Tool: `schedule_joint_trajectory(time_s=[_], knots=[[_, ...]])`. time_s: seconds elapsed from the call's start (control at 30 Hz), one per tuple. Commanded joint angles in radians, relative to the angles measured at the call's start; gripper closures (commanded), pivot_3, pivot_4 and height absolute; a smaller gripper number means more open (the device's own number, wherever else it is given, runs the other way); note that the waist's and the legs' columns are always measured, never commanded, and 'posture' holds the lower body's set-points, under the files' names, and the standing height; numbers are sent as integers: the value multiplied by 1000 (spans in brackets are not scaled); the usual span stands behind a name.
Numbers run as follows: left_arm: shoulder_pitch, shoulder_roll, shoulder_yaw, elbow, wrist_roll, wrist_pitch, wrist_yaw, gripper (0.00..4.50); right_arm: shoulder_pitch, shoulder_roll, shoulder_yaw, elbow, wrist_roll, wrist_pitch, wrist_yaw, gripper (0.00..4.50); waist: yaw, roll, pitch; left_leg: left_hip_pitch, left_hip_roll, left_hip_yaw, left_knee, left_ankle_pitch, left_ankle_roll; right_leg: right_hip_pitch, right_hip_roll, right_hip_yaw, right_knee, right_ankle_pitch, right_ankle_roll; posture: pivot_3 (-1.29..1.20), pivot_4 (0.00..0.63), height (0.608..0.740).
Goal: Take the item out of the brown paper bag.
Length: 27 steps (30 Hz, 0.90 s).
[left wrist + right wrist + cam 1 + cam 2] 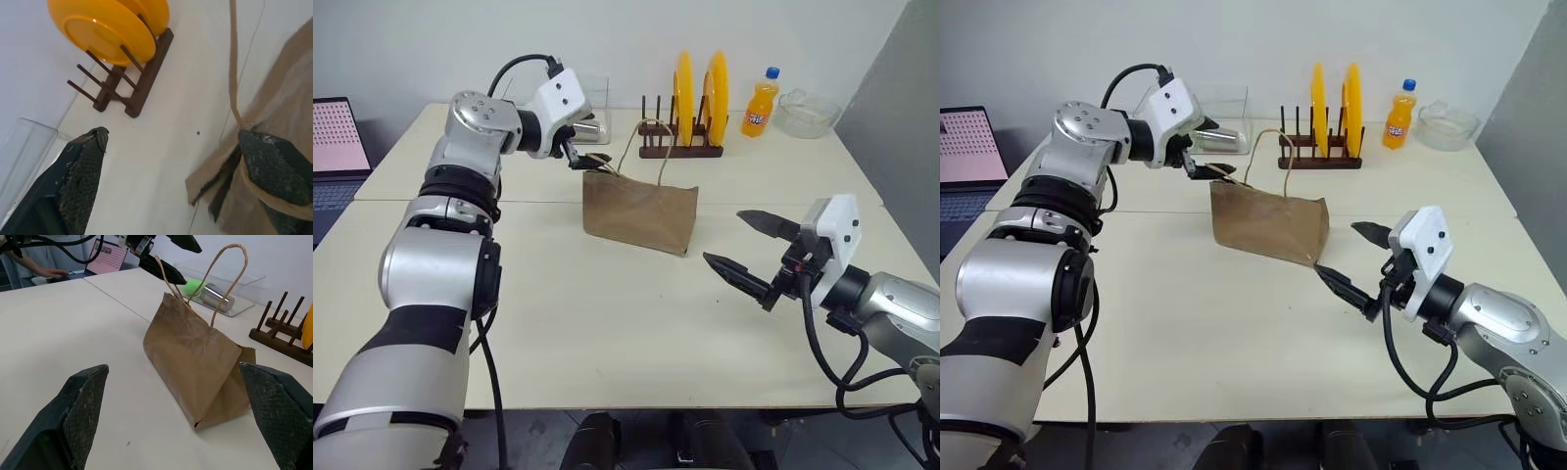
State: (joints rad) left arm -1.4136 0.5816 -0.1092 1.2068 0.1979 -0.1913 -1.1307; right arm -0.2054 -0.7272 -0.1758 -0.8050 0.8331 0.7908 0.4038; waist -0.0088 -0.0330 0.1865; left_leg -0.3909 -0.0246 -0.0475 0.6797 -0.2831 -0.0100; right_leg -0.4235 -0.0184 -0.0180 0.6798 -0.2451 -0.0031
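Observation:
A cord handle (253, 187) is lying over my left gripper's finger. I should slide the finger clear of the handle and move back beside the brown paper bag.
The brown paper bag (641, 211) stands creased on the cream table (607, 323), just in front of the plate rack. One cord handle (648, 147) loops up above it. My left gripper (1205, 149) is open at the bag's top left corner. The other cord handle lies across one of its fingers (274, 171), right beside the bag's upper edge. My right gripper (722, 237) hangs open to the right of the bag, pointing at it and touching nothing. The item is hidden from view.
A dark plate rack with two yellow plates (690, 108) stands behind the bag. An orange soda bottle (761, 106) and a glass bowl (808, 111) are at the back right. A clear tray holding a metal can (217, 297) sits back left. A laptop (337, 147) is far left.

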Motion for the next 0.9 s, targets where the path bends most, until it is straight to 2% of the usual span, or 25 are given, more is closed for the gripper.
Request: schedule_joint_trajectory(time_s=[0.03,0.13,0.2,0.27,0.37,0.47,0.57,0.7,0.9], knots=[[57,85,57,-202,-98,103,-132,41,5,-12,-10,-1,-34,-39,24,0,-6,0,0,0,0,0,0,0,0,0,0,0,0,0,0,0,150,740],[251,164,112,-561,-240,360,-249,41,3,-14,-7,18,-62,-55,38,0,-21,1,0,0,0,0,0,0,0,0,0,0,0,2,-4,0,150,740],[466,246,193,-902,-367,579,-277,41,-16,-18,6,47,-90,-74,56,0,-33,1,0,1,1,0,0,0,0,0,0,2,1,2,-4,0,150,740],[616,288,270,-1139,-462,766,-233,41,-39,-18,19,77,-115,-92,77,0,-39,1,0,5,1,0,-1,0,-1,1,1,6,1,2,-4,0,150,740],[812,307,379,-1371,-526,914,-126,41,-99,-17,54,147,-151,-124,124,0,-27,1,0,6,1,-1,-1,0,0,3,1,4,0,0,-1,0,150,740],[946,296,381,-1461,-466,840,-14,41,-155,-9,115,222,-213,-174,178,0,-18,1,0,10,0,0,-1,0,0,5,1,5,0,-1,1,0,150,740],[984,272,342,-1492,-435,759,67,41,-192,10,145,268,-242,-199,202,0,-2,2,0,12,0,-1,-1,0,0,7,1,5,0,-1,1,0,150,740],[947,243,319,-1503,-475,767,115,41,-218,26,162,291,-265,-219,233,0,10,2,0,10,0,0,-1,0,0,7,0,5,-2,-1,0,0,150,740],[826,233,261,-1382,-464,732,148,41,-169,17,142,237,-255,-187,235,0,8,2,0,9,0,-1,-2,0,0,5,0,4,-1,2,-4,0,150,740]])
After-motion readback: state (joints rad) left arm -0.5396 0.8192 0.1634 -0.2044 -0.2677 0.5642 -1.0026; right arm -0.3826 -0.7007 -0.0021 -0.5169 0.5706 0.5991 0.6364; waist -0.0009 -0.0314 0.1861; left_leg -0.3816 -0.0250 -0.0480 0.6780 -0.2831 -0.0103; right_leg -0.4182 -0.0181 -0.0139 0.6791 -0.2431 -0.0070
